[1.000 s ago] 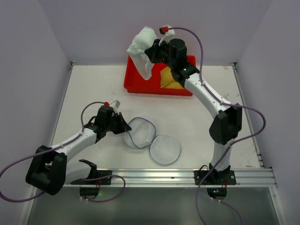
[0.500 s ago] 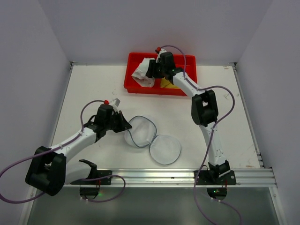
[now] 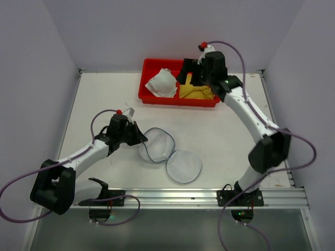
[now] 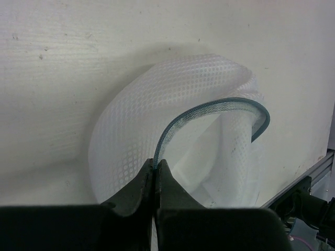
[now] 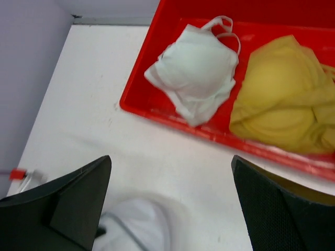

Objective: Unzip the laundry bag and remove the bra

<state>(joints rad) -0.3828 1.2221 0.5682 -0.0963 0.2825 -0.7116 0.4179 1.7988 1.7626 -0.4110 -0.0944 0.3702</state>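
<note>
My right gripper should next go toward the flat half of the bag until the open fingers close on its free rim (image 3: 200,166), because the bra (image 3: 162,83) is lying in the red tray.
The white mesh laundry bag (image 3: 157,146) lies unzipped on the table, and its two round halves (image 3: 184,166) are spread apart. My left gripper (image 3: 139,139) is shut on the dark zipper rim (image 4: 209,107) of the left half, which stands tilted up (image 4: 131,130). The white bra (image 3: 162,82) lies bunched in the left part of the red tray (image 3: 144,97). In the right wrist view the bra (image 5: 196,68) rests inside the tray. My right gripper (image 5: 170,159) hangs above the tray, open and holding nothing, to the right of the bra (image 3: 189,78).
A yellow garment (image 3: 198,93) fills the right part of the red tray (image 5: 157,112). Grey walls close the table on the left, back and right. An aluminium rail (image 3: 183,196) runs along the near edge.
The right gripper lowered the white bra into the red tray, opened and let it go, then drew back up and to the right. The left gripper stayed shut on the bag's rim.
</note>
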